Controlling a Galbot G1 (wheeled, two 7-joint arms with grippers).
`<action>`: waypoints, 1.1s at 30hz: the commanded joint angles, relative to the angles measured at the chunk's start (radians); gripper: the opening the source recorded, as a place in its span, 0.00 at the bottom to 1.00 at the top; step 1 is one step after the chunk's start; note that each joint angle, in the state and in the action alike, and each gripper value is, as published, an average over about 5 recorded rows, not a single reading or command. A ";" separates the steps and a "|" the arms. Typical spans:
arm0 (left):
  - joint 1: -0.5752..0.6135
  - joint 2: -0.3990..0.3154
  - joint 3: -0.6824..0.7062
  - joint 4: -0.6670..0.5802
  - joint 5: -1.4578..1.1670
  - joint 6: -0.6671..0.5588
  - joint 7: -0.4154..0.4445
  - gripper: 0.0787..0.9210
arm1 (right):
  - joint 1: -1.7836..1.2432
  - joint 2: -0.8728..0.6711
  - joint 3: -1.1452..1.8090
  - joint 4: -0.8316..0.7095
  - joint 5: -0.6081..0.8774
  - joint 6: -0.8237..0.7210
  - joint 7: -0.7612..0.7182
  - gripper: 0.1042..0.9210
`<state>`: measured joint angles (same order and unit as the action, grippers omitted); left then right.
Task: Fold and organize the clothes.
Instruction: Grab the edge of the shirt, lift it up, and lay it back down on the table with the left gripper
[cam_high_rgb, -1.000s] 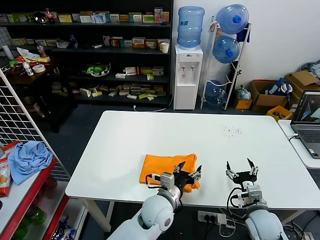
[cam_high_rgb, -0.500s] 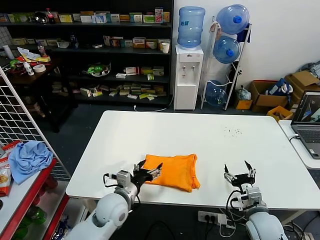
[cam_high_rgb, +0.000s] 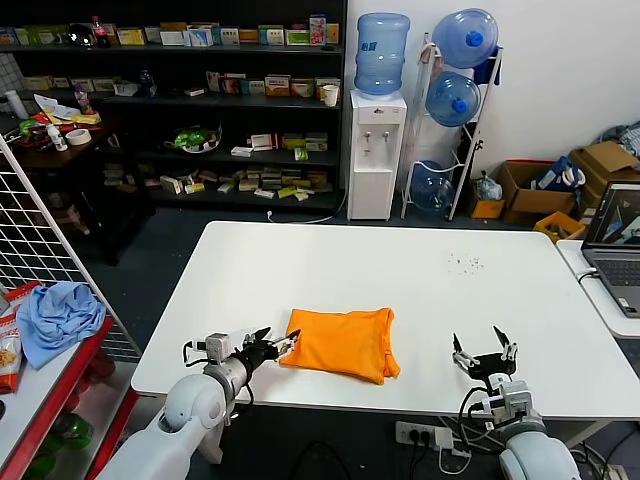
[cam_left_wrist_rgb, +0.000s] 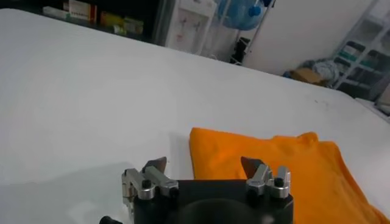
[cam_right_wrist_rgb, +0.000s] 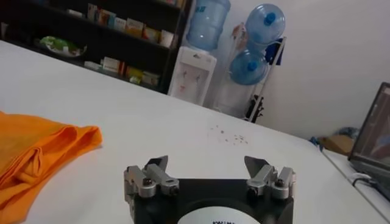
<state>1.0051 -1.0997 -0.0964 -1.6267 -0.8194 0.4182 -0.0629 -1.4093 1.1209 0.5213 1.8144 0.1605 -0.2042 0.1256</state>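
The orange T-shirt's side edge is between the open fingers of my left gripper. I should keep going in until the fingers close on that edge.
The clothes, one bright orange T-shirt, lie folded into a compact rectangle on the white table near its front edge. No lettering shows. My left gripper hovers open just off the shirt's left edge, holding nothing; in its wrist view the left gripper points at the orange fold. Well to the right of the shirt, my right gripper stands open and empty near the front edge. In the right wrist view the right gripper faces bare tabletop, with the shirt off to one side.
A light blue cloth lies on the red shelf rack at far left. A laptop sits on the neighbouring table at right. Small dark specks mark the tabletop's far right. Shelves and a water dispenser stand behind.
My left gripper has drawn back leftward off the shirt, from over its front right corner to just past its left edge. The shirt stays folded. The right gripper barely shifted.
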 joint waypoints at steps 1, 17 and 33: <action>-0.041 -0.043 -0.014 0.099 -0.041 0.019 0.061 0.88 | -0.012 -0.002 0.008 0.005 0.002 0.000 -0.002 0.88; -0.041 -0.091 0.027 0.113 0.024 0.029 0.067 0.88 | -0.012 -0.005 0.004 0.028 0.005 -0.005 0.001 0.88; -0.021 -0.073 0.032 0.059 0.105 -0.052 0.085 0.45 | -0.012 0.000 -0.001 0.029 0.001 -0.005 0.004 0.88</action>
<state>0.9833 -1.1762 -0.0609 -1.5546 -0.7672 0.4244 0.0101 -1.4209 1.1195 0.5213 1.8433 0.1630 -0.2108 0.1288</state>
